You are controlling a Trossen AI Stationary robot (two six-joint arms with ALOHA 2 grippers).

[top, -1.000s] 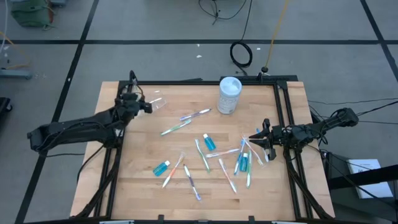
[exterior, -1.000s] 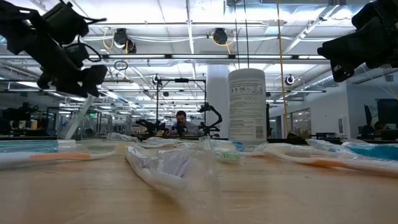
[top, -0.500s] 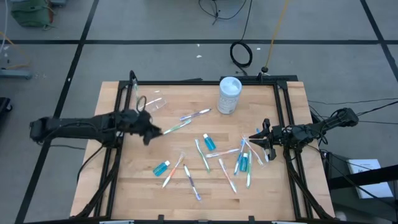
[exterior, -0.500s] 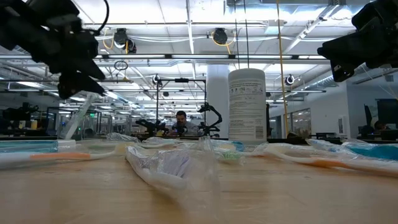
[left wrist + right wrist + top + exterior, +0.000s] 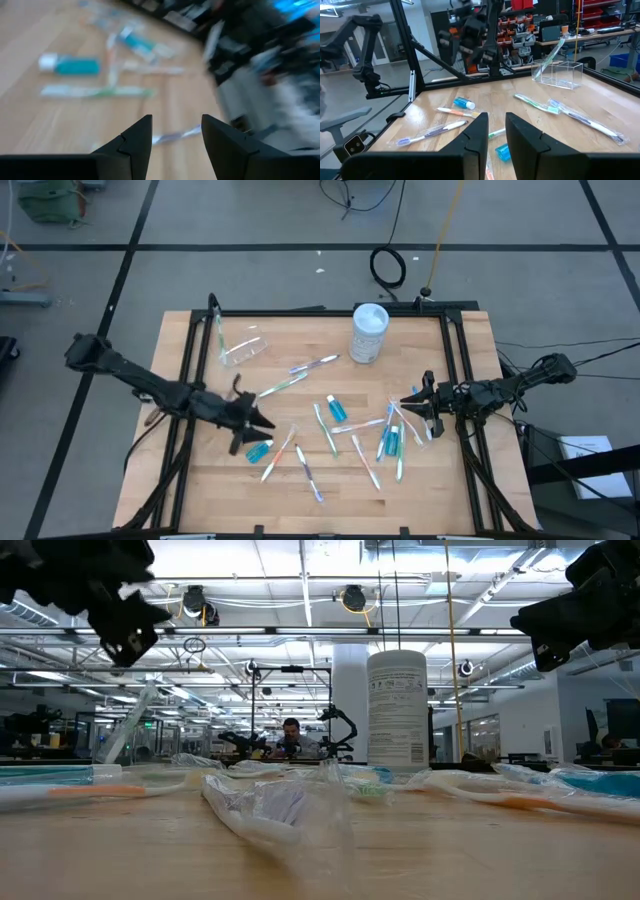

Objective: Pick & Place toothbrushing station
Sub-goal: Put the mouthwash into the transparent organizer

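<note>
My left gripper should go on going down open until its fingers are on both sides of the cap [image 5: 268,443], because the white cap of the blue tube [image 5: 470,105] lies clear of the orange toothbrush.
The clear plastic cup [image 5: 240,348] stands at the far left of the table with one toothbrush [image 5: 216,330] leaning in it; it also shows in the right wrist view [image 5: 558,73]. Several toothbrushes [image 5: 326,430] and three small blue bottles with white caps [image 5: 260,449] [image 5: 336,408] [image 5: 392,442] lie flat over the table's middle. My left gripper [image 5: 262,425] is open and empty, above the table just beyond the left bottle [image 5: 72,65]. My right gripper [image 5: 408,408] hangs at the table's right, open by a narrow gap [image 5: 496,120] and empty, over the right-hand toothbrushes.
A tall white cylindrical container [image 5: 369,332] stands at the table's far edge, right of the middle. Black frame rails [image 5: 452,360] run along both sides of the table. Bare wood shows along the near edge and in the far middle.
My left gripper has gone from beside the clear cup toward the table's near edge and a little to the right, ending near the left bottle. The cup and toothbrushes have stayed in place.
</note>
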